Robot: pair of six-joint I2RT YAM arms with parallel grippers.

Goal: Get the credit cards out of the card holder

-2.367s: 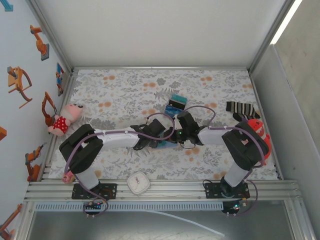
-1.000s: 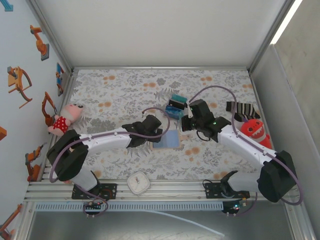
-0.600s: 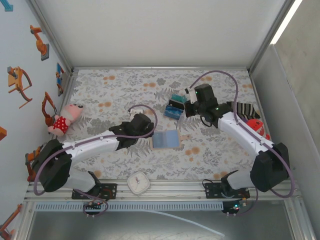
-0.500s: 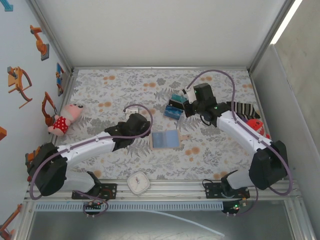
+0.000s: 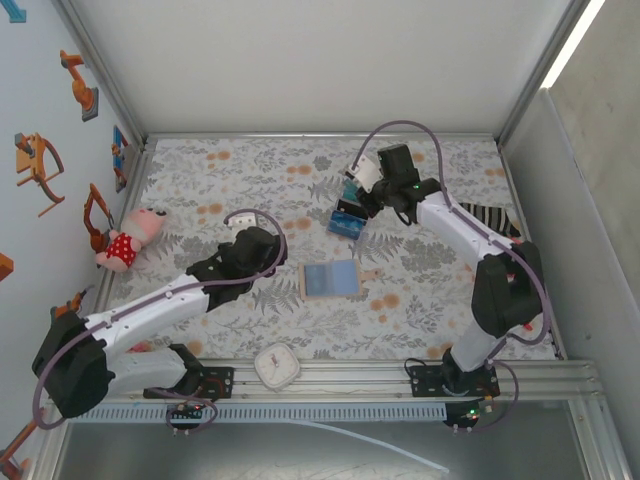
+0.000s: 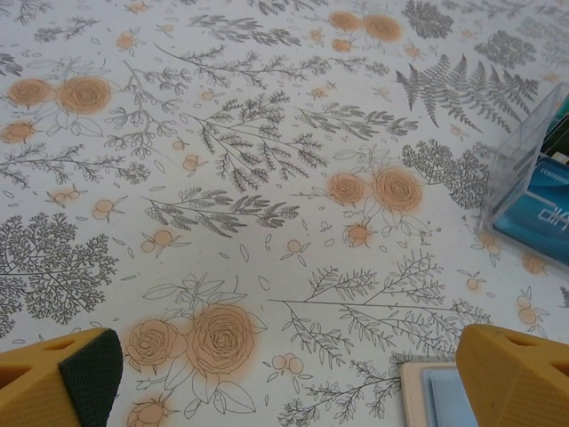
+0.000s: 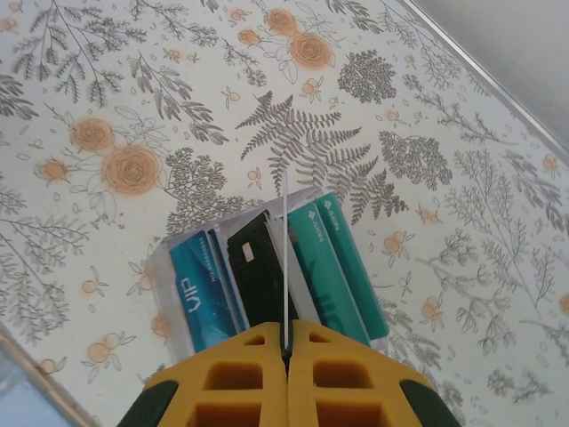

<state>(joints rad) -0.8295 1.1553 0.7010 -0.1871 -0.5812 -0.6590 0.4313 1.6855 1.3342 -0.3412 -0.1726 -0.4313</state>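
The thin card is hanging upright above the gap [image 7: 297, 271] next to the teal cards, so my right gripper keeps bringing it down until it stands in the clear box [image 5: 350, 210].
The card holder [image 5: 330, 279] lies open and flat on the floral cloth, pale blue-grey inside with a tan rim; its corner [image 6: 434, 397] shows beside my left gripper's right finger. My left gripper [image 5: 258, 248] [image 6: 289, 378] hangs open just left of the holder, with nothing between its fingers. My right gripper [image 5: 368, 188] [image 7: 287, 331] is shut on a thin white credit card [image 7: 285, 258], seen edge-on. It hovers over a clear box [image 5: 349, 215] [image 7: 267, 267] holding blue, black and teal cards upright.
A pink plush toy [image 5: 130, 238] lies at the left edge of the cloth, and a striped sock [image 5: 482, 215] at the right. A white square clock [image 5: 277, 365] rests on the front rail. The clear box [image 6: 533, 182] stands right of my left gripper.
My right gripper has travelled from the card holder toward the far side with the card and now sits over the clear box. My left gripper has drawn back leftward, off the holder.
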